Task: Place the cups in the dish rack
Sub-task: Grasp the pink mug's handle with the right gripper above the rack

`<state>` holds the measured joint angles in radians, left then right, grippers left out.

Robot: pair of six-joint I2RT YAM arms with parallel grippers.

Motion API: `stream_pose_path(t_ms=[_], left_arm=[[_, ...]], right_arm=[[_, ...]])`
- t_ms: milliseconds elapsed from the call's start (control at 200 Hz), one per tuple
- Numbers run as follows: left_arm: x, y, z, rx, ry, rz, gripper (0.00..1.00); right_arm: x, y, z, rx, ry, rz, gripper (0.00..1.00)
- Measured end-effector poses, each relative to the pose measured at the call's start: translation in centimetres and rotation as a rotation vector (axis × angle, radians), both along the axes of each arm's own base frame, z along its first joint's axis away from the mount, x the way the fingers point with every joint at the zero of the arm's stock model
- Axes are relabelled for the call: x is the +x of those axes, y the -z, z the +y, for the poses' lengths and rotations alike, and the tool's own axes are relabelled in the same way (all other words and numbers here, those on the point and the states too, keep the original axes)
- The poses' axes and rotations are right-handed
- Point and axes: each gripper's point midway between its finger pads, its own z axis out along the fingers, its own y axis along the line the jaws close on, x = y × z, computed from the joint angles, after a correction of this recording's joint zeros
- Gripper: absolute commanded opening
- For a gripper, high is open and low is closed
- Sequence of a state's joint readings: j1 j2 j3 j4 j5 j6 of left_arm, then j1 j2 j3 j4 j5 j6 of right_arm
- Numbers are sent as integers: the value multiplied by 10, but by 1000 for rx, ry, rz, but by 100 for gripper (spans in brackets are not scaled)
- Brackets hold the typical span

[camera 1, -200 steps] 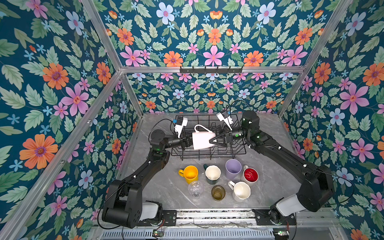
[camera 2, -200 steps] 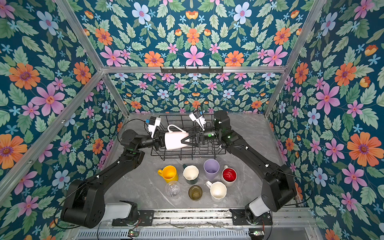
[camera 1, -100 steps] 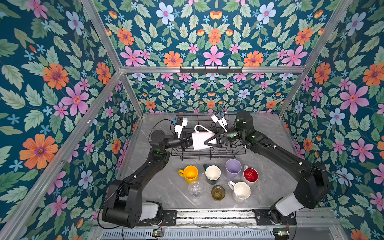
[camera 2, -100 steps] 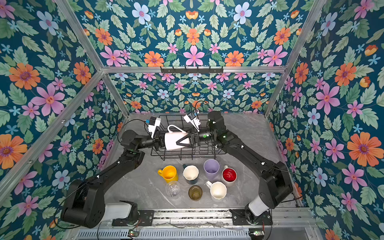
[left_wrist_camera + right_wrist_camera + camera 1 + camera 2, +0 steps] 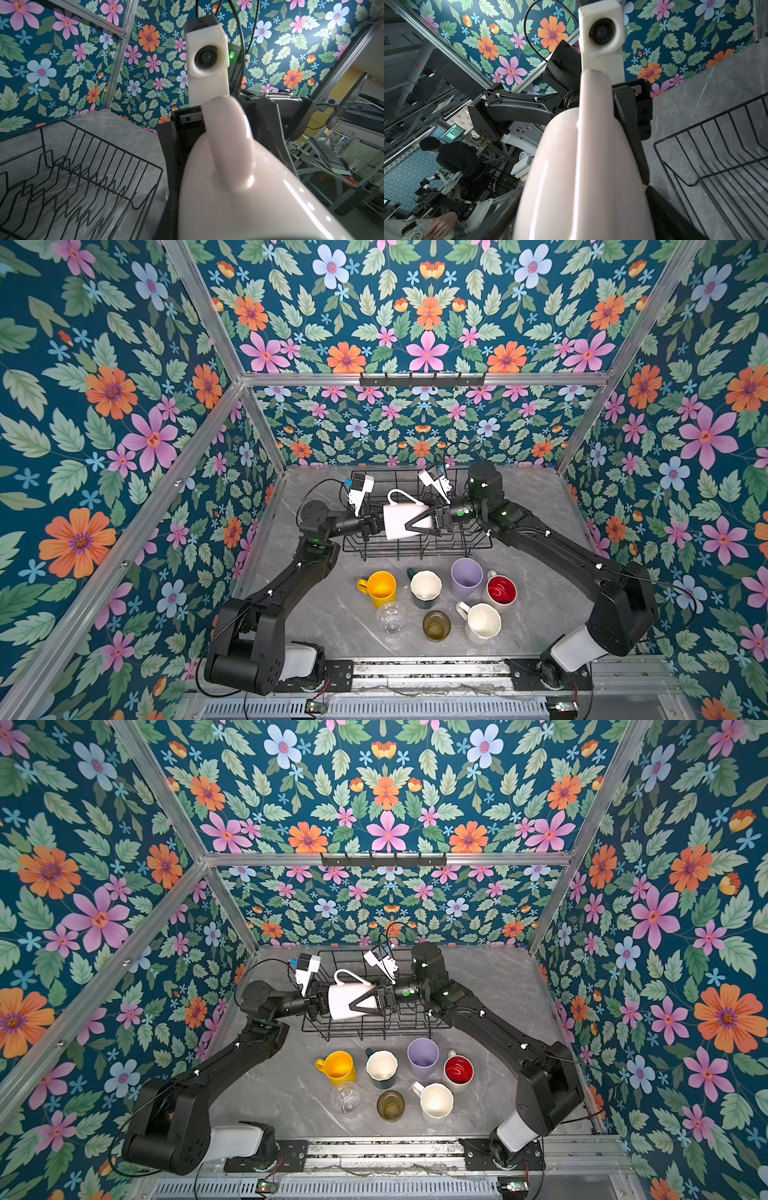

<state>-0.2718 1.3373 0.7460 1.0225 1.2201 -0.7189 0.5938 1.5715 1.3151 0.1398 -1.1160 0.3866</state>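
One end of the pink mug [image 5: 390, 522] is in my left gripper, so my right gripper should close around the mug's other end [image 5: 425, 521] before my left gripper opens and moves away.
A pink mug [image 5: 399, 516] [image 5: 345, 998] lies on its side in the air, handle up, above the black wire dish rack [image 5: 478, 548] [image 5: 436, 1028]. My left gripper [image 5: 376, 526] [image 5: 322, 1006] is shut on its left end. From the right, my right gripper [image 5: 411, 522] [image 5: 355, 1004] reaches over the mug's other end with its jaws wide on either side of the body. Both wrist views are filled by the mug [image 5: 239, 197] [image 5: 581, 166], with the rack [image 5: 83, 166] [image 5: 716, 166] below; the fingertips are hidden.
Several cups stand in front of the rack: yellow mug [image 5: 380, 587], dark green mug [image 5: 424, 589], lilac tumbler [image 5: 466, 577], red-lined mug [image 5: 500, 591], clear glass [image 5: 390, 616], olive-amber glass [image 5: 436, 624], cream cup [image 5: 482, 621]. Floral walls close in three sides.
My right gripper has slid left along the mug until its jaws straddle the body, and they have narrowed a little. The left gripper and the mug have stayed put.
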Motion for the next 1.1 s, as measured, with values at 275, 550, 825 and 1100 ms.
stream_pose_path(t_ms=[275,550,825,1100], left_arm=[[0,-1,0,-8,6,12,0],[0,-1,-1,-21,29,38,0],[1,-4,0,-35,22,34,0],[0,-4,0,-36,24,34,0]], right_arm=[[0,0,2,-10,10,4,87],[3,1,4,-15,31,-2,89],[3,-2,4,-14,40,1,73],[1,-3,3,-17,41,2,67]])
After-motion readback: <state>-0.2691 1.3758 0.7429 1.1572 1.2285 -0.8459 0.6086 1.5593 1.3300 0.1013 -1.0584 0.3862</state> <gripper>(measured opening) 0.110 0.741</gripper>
